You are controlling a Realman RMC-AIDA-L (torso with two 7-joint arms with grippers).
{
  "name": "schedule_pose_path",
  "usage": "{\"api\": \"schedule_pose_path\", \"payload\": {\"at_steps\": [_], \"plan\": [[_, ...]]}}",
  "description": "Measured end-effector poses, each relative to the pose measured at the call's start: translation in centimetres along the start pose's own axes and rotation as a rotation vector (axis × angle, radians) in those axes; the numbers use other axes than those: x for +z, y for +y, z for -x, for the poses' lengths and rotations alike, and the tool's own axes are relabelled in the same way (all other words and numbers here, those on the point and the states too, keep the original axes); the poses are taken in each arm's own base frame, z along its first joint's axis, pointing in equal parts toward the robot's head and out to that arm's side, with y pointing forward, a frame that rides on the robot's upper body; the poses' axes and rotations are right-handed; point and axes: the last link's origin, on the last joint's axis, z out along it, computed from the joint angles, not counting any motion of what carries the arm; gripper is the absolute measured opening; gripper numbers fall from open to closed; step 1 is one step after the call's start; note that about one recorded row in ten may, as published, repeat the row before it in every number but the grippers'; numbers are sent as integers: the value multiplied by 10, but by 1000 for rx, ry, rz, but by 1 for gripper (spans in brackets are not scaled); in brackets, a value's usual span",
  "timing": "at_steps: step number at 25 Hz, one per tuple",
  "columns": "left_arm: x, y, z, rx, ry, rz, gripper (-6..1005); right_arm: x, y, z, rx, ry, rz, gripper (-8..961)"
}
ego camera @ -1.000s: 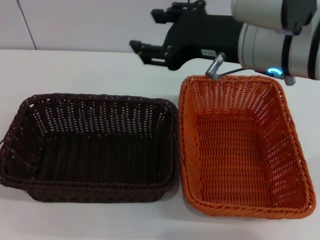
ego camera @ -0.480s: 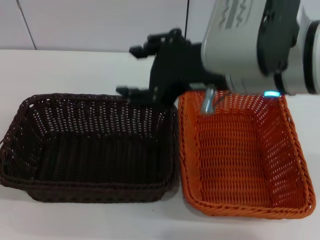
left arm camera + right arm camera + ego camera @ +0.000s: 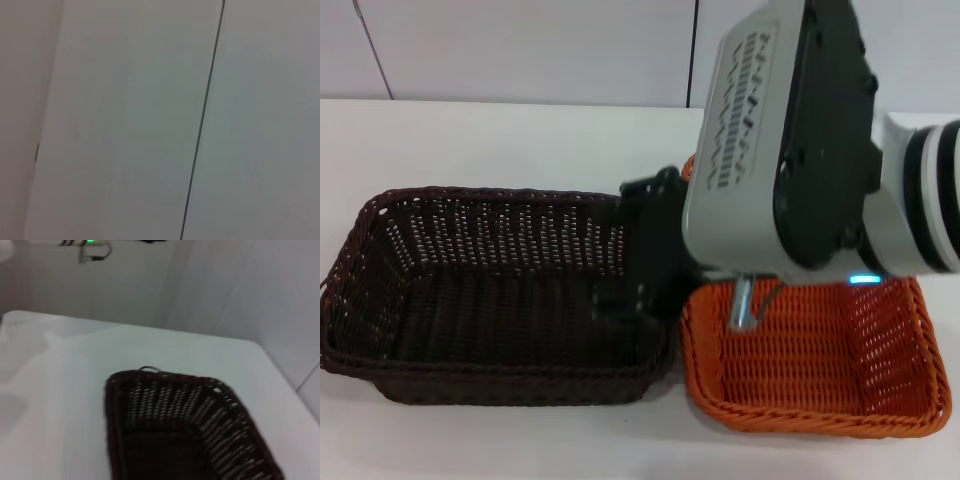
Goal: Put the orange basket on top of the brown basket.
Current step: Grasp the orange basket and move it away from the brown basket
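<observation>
The orange basket's near rim (image 3: 810, 421) is lying free of the brown basket, so I keep moving my right gripper toward that rim (image 3: 752, 413) until its open fingers are around it.
The orange basket (image 3: 820, 370) stands on the white table at the right, with the arm hiding its far half. The brown basket (image 3: 470, 270) stands right beside it on the left, its short side nearly touching the orange basket's long side. It also shows in the right wrist view (image 3: 175, 440), seen from the side. My right gripper (image 3: 628, 250) is black and hangs high above the right end of the brown basket. Its fingers stand apart and hold nothing. My left gripper is out of view; the left wrist view shows only a wall panel.
The white table (image 3: 500, 130) stretches behind and in front of the baskets. A grey wall (image 3: 520, 45) rises at the back. My right arm's large grey and black body (image 3: 790, 150) fills the space above the orange basket.
My right arm has swung down and towards me. The gripper moved from behind the orange basket's far rim to high above the brown basket's right end.
</observation>
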Motion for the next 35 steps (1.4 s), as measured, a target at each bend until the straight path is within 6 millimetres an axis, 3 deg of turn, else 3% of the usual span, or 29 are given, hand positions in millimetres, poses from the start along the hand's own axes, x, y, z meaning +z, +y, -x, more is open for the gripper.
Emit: {"api": "schedule_pose_path", "payload": {"at_steps": [6,35], "plan": [[-1,-2,2,-1,-6,-5,513,-5,17,-4,28,63,60,665],[2,-3,2,-6,-18,-10,513,0,27,-46,159,407,143,664]]}}
